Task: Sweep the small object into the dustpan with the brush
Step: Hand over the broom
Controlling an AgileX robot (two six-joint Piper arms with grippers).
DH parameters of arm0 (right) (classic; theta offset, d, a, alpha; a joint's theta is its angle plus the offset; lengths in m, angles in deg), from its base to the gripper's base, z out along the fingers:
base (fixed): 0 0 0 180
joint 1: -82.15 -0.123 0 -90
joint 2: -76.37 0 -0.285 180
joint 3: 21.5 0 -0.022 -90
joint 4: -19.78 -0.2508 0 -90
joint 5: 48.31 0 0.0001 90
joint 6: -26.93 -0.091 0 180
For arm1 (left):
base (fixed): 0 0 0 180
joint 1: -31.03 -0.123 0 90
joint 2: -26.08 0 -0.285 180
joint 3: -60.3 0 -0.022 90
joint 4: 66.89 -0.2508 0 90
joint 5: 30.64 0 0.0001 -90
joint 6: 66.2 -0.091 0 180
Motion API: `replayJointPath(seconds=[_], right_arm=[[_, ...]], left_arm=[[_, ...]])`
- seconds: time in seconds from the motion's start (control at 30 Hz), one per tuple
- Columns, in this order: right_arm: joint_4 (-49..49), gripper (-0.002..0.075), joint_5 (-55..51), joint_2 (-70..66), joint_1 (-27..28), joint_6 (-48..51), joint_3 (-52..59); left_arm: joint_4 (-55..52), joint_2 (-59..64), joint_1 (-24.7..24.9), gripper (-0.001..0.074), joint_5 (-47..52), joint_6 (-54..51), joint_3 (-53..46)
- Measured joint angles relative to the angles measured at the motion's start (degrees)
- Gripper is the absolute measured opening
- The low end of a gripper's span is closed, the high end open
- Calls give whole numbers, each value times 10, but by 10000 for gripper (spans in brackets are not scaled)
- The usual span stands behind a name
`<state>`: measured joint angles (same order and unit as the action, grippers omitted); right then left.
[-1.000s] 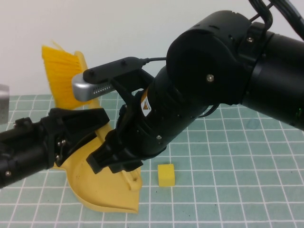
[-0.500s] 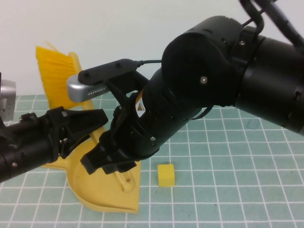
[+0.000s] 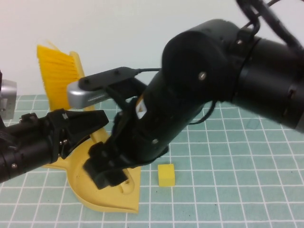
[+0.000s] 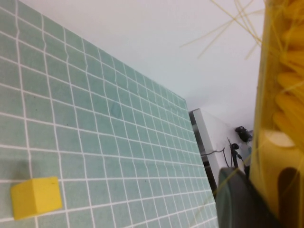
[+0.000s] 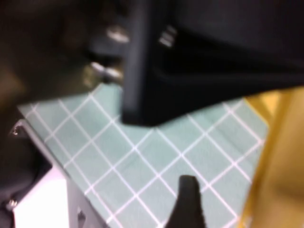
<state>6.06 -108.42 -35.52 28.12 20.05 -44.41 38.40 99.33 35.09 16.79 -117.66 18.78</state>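
Note:
I expect the yellow cube [image 3: 166, 175] to go deep inside toward the dustpan's handle when I sweep, because the dustpan's straight front edge [image 3: 139, 191] lies flat and faces the cube.
A small yellow cube [image 3: 166, 175] lies on the green grid mat, just right of the yellow dustpan [image 3: 102, 195]; it also shows in the left wrist view [image 4: 36, 197]. My left gripper [image 3: 88, 124] is shut on the yellow brush [image 3: 56, 76], whose bristles stand up at the back left and fill the edge of the left wrist view [image 4: 282, 95]. My right gripper [image 3: 107, 171] is around the lower part of the brush's handle, jaws apart. In the right wrist view one finger [image 5: 187, 194] shows beside the brush's handle [image 5: 280, 156]; the other finger is hidden.
The green grid mat [image 3: 228, 180] stretches to the right of the cube. A grey part of my left arm shows at the left edge by the white back wall. My bulky right arm [image 3: 213, 90] spans the middle of the scene.
My left arm has stayed nearly in place with the brush. My right gripper has moved down and left, closer onto the brush's handle. The cube and dustpan have stayed put.

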Motion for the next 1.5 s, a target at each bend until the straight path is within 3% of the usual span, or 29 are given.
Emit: replayJointPath(seconds=[0.13,0.43,0.7,0.97,1.27,1.5], right_arm=[[-41,571,-32,16,38,36,0],[-189,580,-100,53,169,176,20],[-533,580,-96,53,249,432,209],[-724,580,-81,53,249,602,344],[-765,571,-75,53,194,650,353],[-785,405,-72,53,189,667,353]], left_arm=[[0,0,0,0,8,-2,0],[-1,0,0,0,78,-2,0],[-1,0,0,0,118,1,0],[-1,0,0,0,150,6,0],[0,0,0,0,150,12,0],[0,0,0,0,161,20,0]])
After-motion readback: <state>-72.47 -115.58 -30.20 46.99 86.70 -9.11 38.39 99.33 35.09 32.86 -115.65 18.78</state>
